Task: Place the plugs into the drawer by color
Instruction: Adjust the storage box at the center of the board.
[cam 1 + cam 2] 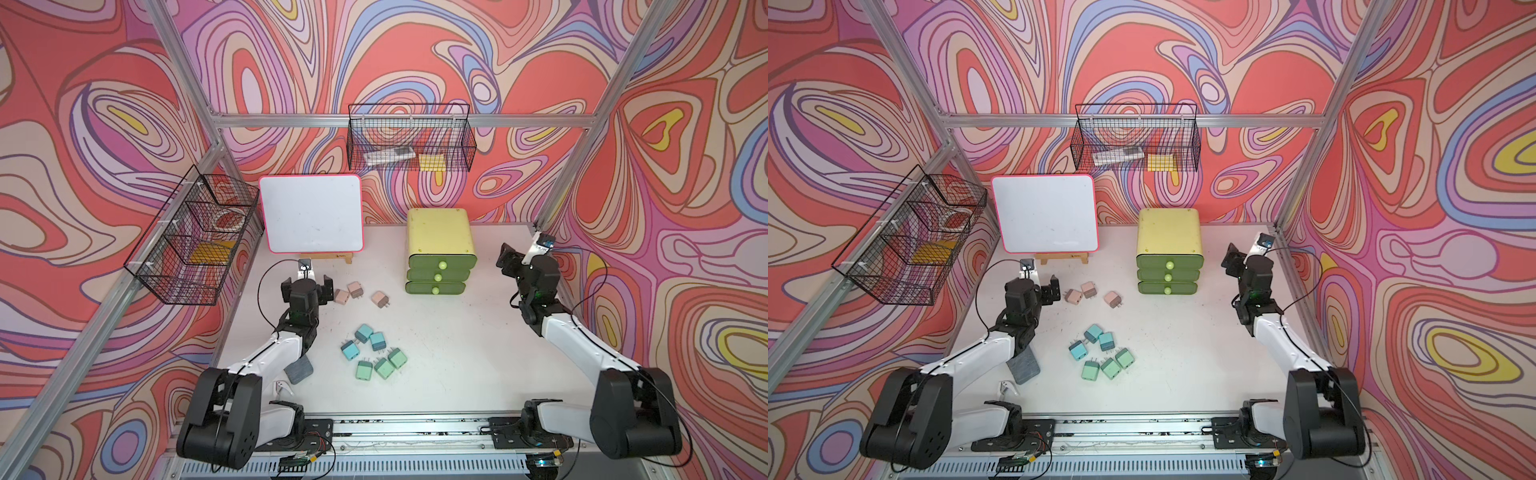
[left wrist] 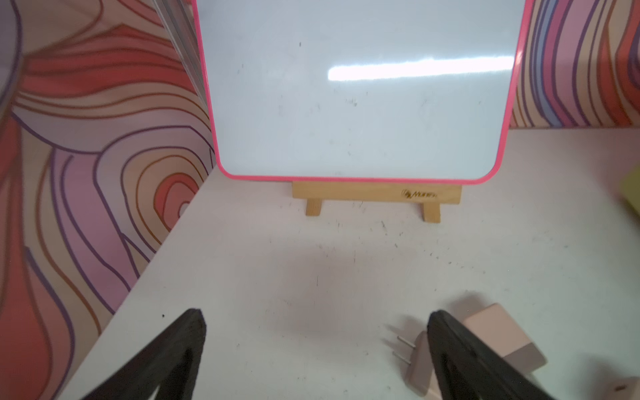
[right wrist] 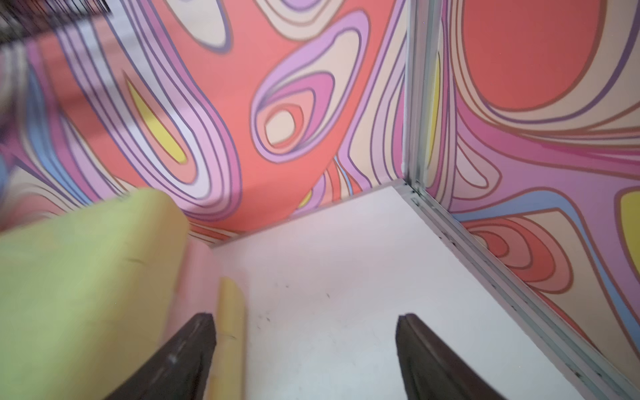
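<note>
The chest's green fronts (image 1: 448, 274) are all pushed in, so the robot's left gripper should leave the pink plugs alone and steady the chest (image 1: 421, 232) while the right gripper reaches for a knob.
Three pink plugs (image 1: 355, 289) lie left of the drawer (image 1: 438, 253), a pale yellow-green chest whose three green fronts are pushed in. Three light blue plugs (image 1: 364, 332) and three mint green plugs (image 1: 383, 368) are clustered mid-table. My left gripper (image 1: 307, 284) is open just left of the pink plugs. In the left wrist view the left gripper (image 2: 318, 313) has mostly bare table between its fingers, with the prongs and edge of a pink plug showing beside the right one. One finger stands in front of two pink plugs (image 2: 498, 332). My right gripper (image 1: 521, 259) is open and empty to the right of the drawer (image 3: 86, 277).
A pink-rimmed whiteboard (image 1: 311, 214) on a wooden easel stands at the back left. Black wire baskets hang on the left wall (image 1: 195, 241) and the back wall (image 1: 409, 139). A grey block (image 1: 300, 371) lies under my left arm. Aluminium posts frame the table's corners.
</note>
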